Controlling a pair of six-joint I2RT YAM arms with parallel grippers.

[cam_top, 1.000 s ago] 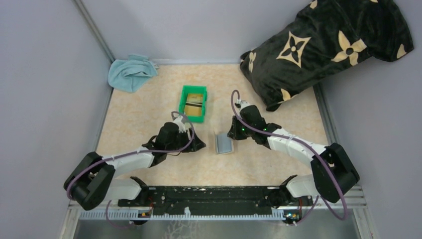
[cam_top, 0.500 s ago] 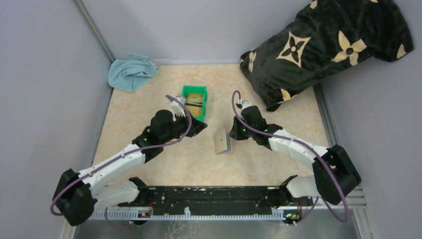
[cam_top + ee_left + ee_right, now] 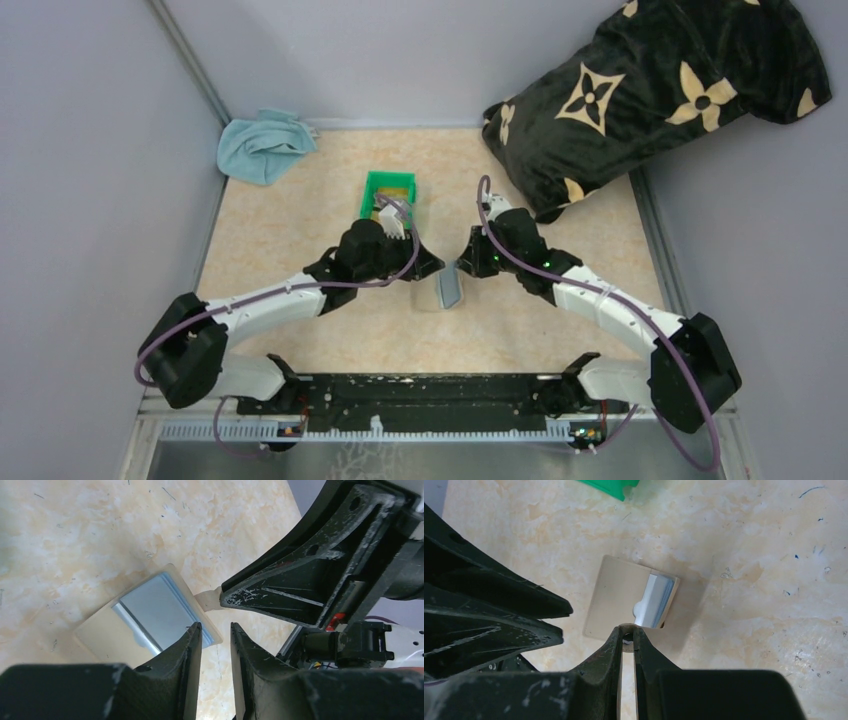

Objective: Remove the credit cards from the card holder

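The card holder is already open and my right gripper is still on its tan tab (image 3: 208, 600), so next I let go of the tab and move to the blue-grey pocket's edge (image 3: 181, 598).
The card holder (image 3: 450, 290) is held up over the table between my two grippers, tan with a blue-grey inner pocket (image 3: 150, 610). My right gripper (image 3: 468, 265) is shut on a small tan tab at the holder's edge (image 3: 627, 632). From the left, my left gripper (image 3: 428, 265) reaches in just beside the holder. Its jaws stand a little apart over the holder's corner, which shows between them (image 3: 216, 630). No credit cards show clearly; I cannot tell whether one sits in the blue-grey pocket (image 3: 656, 602).
A green bin (image 3: 372, 185) stands just behind the left gripper, half hidden by that arm. At the back left lies a light blue cloth (image 3: 260, 145). A black patterned pillow (image 3: 650, 90) fills the back right. Grey walls close both sides.
The left gripper went up, then swung right to the holder. The right gripper kept its grip; the holder sits higher now.
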